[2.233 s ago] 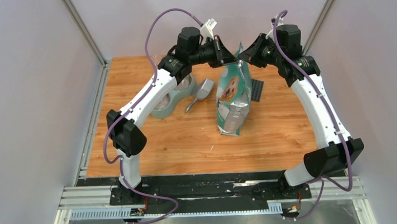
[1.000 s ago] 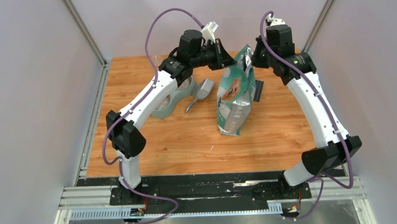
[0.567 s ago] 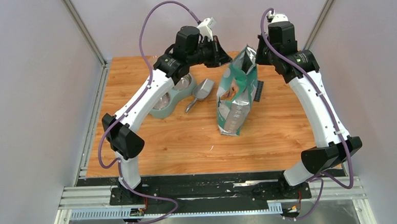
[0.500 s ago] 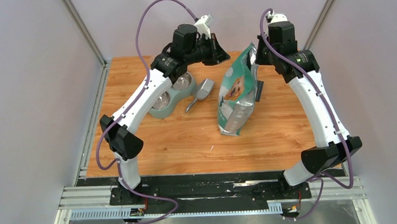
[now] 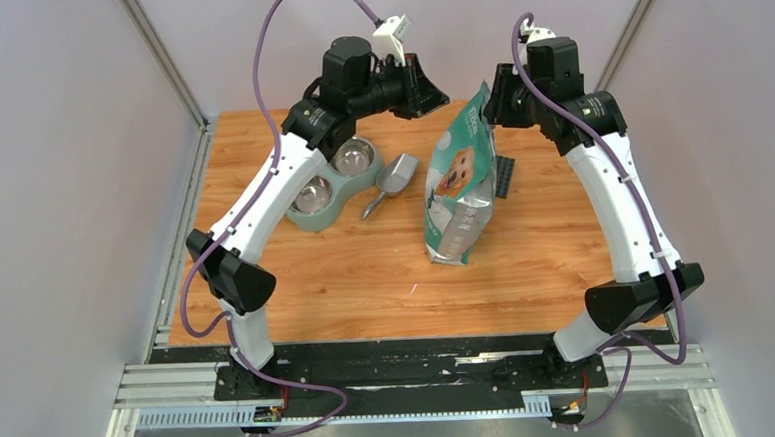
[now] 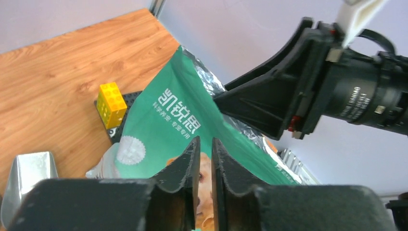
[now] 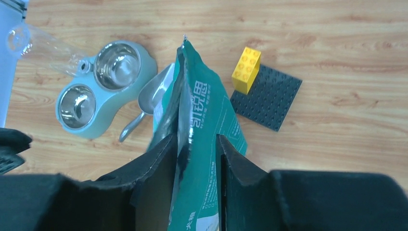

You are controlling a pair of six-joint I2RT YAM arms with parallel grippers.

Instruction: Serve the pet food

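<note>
Next, I take the dog side's rim [image 6: 204, 86] with my left gripper and pull the opening apart before scooping, because the bag's opening [image 7: 181, 108] is almost closed at my right gripper.
No pet food shows in any view; it is hidden. The green-and-white bag [image 5: 457, 190] printed with a golden dog stands at the table's middle, its top leaning right. My right gripper [image 5: 490, 98] is shut on the bag's top edge; in the right wrist view the bag [image 7: 207, 110] fills the gap between the jaws of that gripper [image 7: 196, 137]. My left gripper [image 5: 437, 98] is shut and empty, up and to the left of the bag's top. In the left wrist view that gripper [image 6: 206, 140] hangs above the bag [image 6: 163, 120].
A pale green double bowl [image 5: 334, 181] with two empty steel cups lies left of the bag. A grey metal scoop [image 5: 393, 178] lies between bowl and bag. A black studded plate [image 7: 267, 98] with a yellow brick [image 7: 246, 70] sits right of the bag.
My left gripper came off the bag's top and rose up and to the left. My right gripper moved with the bag's top, pulling it to the right.
</note>
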